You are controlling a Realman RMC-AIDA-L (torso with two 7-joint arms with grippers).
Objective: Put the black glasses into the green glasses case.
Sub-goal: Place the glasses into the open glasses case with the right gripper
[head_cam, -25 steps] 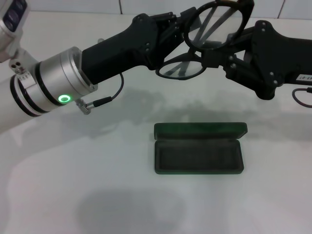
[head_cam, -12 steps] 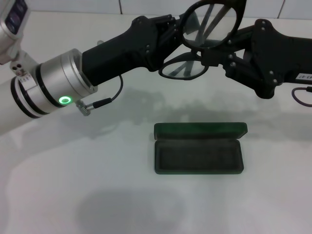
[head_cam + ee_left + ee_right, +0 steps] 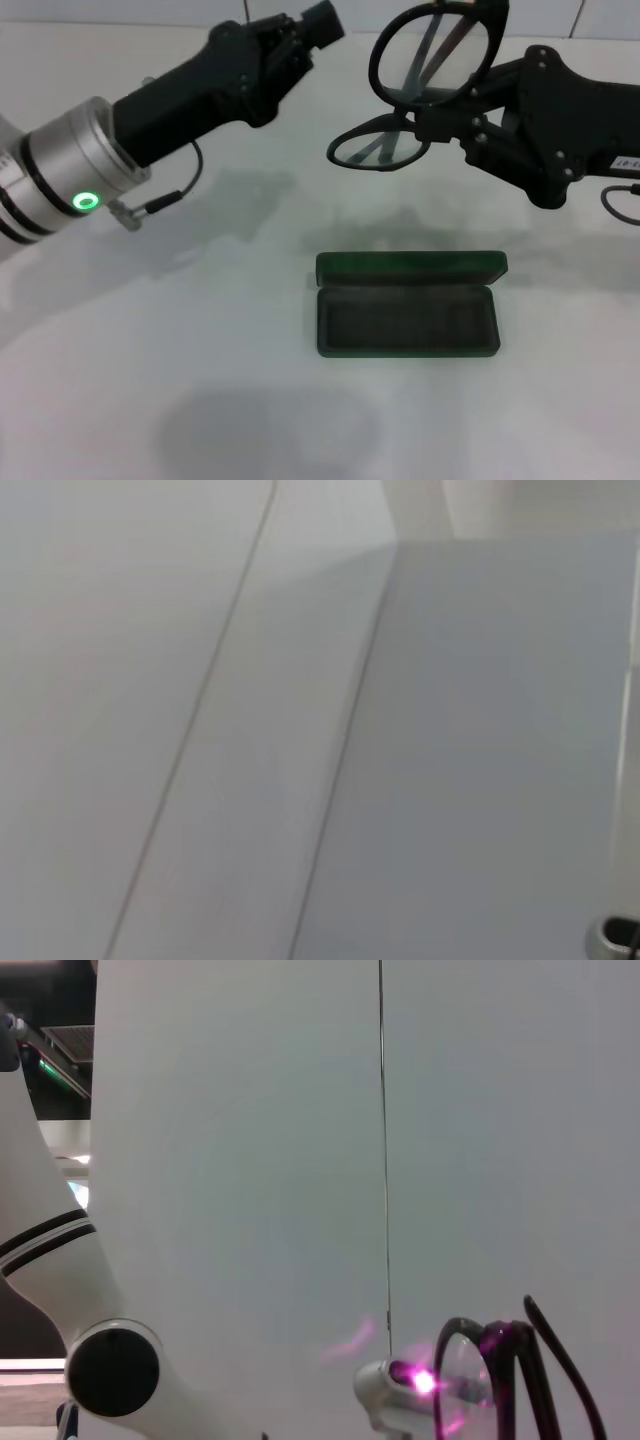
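Note:
The black glasses (image 3: 436, 52) are hanging at a slant above the green glasses case. My left gripper should move back, and my right gripper should turn them level along the case (image 3: 408, 321).
The black glasses (image 3: 436, 52) hang in the air above the far side of the table, folded, one round lens up and the other (image 3: 376, 146) lower. My right gripper (image 3: 428, 118) is shut on them near the bridge. A part of their frame (image 3: 520, 1380) shows in the right wrist view. The green glasses case (image 3: 406, 318) lies open on the white table below and nearer me, its lid (image 3: 410, 266) standing at the back, dark lining empty. My left gripper (image 3: 312, 28) is off to the left of the glasses, apart from them.
The white table (image 3: 200, 400) spreads around the case. A tiled wall runs along the back. A black cable (image 3: 165, 200) hangs under the left wrist. The left wrist view shows only pale flat surfaces.
My left gripper has let go of the glasses and drawn back to the left. The glasses stay in the right gripper, nearly where they were.

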